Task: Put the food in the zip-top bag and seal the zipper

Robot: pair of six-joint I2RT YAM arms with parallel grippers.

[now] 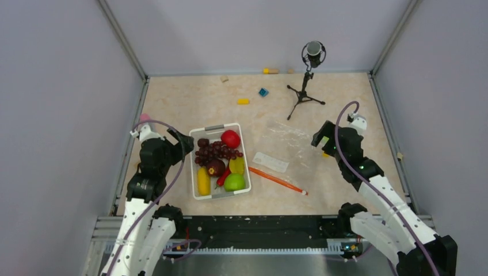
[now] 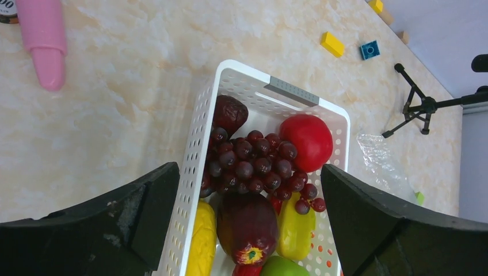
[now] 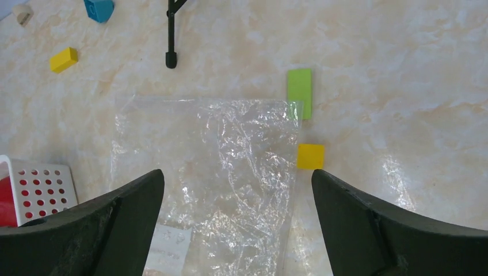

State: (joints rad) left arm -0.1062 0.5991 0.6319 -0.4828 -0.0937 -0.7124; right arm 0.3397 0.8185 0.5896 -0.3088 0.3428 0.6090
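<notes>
My open right gripper should keep going to the zipper until its fingers close on the zipper's upper edge (image 1: 273, 176), because the bag lies flat and its orange-red zipper (image 1: 288, 184) is uncovered.
The food lies in a white basket (image 1: 192, 172): red apple (image 1: 231, 138), dark grapes (image 1: 216, 150), maroon fruit (image 1: 216, 167), yellow pieces (image 1: 203, 180), red chili (image 1: 223, 177) and green fruit (image 1: 234, 182). The clear zip-top bag (image 1: 288, 144) lies flat to the basket's right, with its white label (image 1: 270, 161) and orange-red zipper (image 1: 277, 180) on the near side. My left gripper (image 1: 183, 141) is open above the basket's left rim (image 2: 195, 144), over the grapes (image 2: 253, 164). My right gripper (image 1: 318, 138) is open and empty above the bag (image 3: 230, 161).
A microphone on a tripod (image 1: 305, 92) stands at the back right. Small yellow (image 1: 243, 102) and blue (image 1: 263, 92) blocks lie behind the basket. A green block (image 3: 300, 92) and a yellow block (image 3: 311, 156) lie at the bag's right edge. A pink stick (image 2: 45, 40) lies at the far left.
</notes>
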